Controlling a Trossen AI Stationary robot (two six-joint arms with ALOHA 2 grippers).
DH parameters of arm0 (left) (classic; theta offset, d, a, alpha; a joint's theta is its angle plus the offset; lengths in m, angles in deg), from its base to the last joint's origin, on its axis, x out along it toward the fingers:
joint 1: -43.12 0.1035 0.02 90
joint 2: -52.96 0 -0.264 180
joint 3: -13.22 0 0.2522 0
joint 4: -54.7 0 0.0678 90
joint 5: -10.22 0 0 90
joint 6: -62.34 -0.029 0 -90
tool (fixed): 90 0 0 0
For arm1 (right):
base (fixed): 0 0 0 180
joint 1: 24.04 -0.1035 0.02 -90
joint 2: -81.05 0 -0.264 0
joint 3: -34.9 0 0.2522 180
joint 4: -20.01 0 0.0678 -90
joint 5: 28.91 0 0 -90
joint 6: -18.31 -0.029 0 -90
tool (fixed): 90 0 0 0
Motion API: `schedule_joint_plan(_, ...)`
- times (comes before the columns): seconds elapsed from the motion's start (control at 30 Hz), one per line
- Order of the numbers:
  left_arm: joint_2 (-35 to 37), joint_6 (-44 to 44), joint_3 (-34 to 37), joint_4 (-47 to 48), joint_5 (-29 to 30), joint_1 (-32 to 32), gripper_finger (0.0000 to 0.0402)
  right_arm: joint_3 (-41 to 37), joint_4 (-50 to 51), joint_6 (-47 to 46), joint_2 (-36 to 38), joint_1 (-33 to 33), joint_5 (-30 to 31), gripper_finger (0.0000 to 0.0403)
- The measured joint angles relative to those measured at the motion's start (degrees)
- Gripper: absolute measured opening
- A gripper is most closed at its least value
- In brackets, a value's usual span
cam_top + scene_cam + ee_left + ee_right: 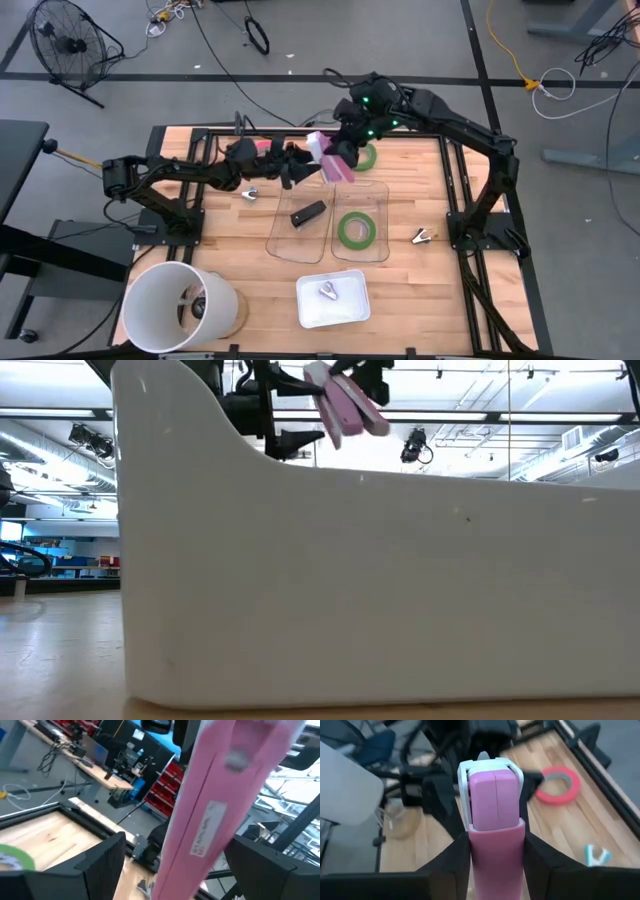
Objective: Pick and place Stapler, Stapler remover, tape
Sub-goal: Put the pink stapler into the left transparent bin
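I should take the pink stapler to the black stapler's tray (298, 232) with my left gripper, because it hangs in my right gripper with its loose end (495, 800) between my left gripper's fingers.
A pink stapler (330, 160) hangs in the air over the far edge of two clear trays (300, 240), with my right gripper (345, 150) shut on it. My left gripper (300, 170) is open at the stapler's free end; in the left wrist view its fingers (100, 860) stand on either side of the stapler (210, 810) with gaps. One green tape (356, 230) lies in the right clear tray, another (368, 157) on the table under the right gripper. A red tape (560, 785) lies behind the left arm. A stapler remover (250, 193) rests on the table near the left arm. My right gripper pinches the pink stapler's two long sides (495, 850) between its two fingers (452, 865). The fingers lie along the stapler, slanting down from the table's right. The stapler's white-capped end (490, 770) sticks out ahead of them. It is lifted clear and tilted.
A black stapler (308, 213) lies in the left clear tray. A white tray (345, 312) near the front edge holds a stapler remover (328, 291); another (422, 237) lies at the right. A white bucket (180, 305) stands front left. The white tray's wall (380, 590) fills the low view.
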Motion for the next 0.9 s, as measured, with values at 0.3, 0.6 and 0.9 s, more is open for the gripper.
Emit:
schedule_joint_plan(0.3,0.0,0.3,0.0,-3.9,0.5,-2.1,0.0288,0.0,-5.3,-2.3,0.0,-2.3,-0.1,0.0132)
schedule_joint_plan(0.6,0.1,-1.0,0.0,-4.0,0.0,-3.6,0.0152,0.0,-4.9,-4.2,0.0,-2.6,-0.1,0.0124)
schedule_joint_plan(0.9,0.1,1.2,0.0,-3.8,0.5,-6.2,0.0152,0.0,-4.2,-4.0,0.0,-2.6,-2.0,0.0124)
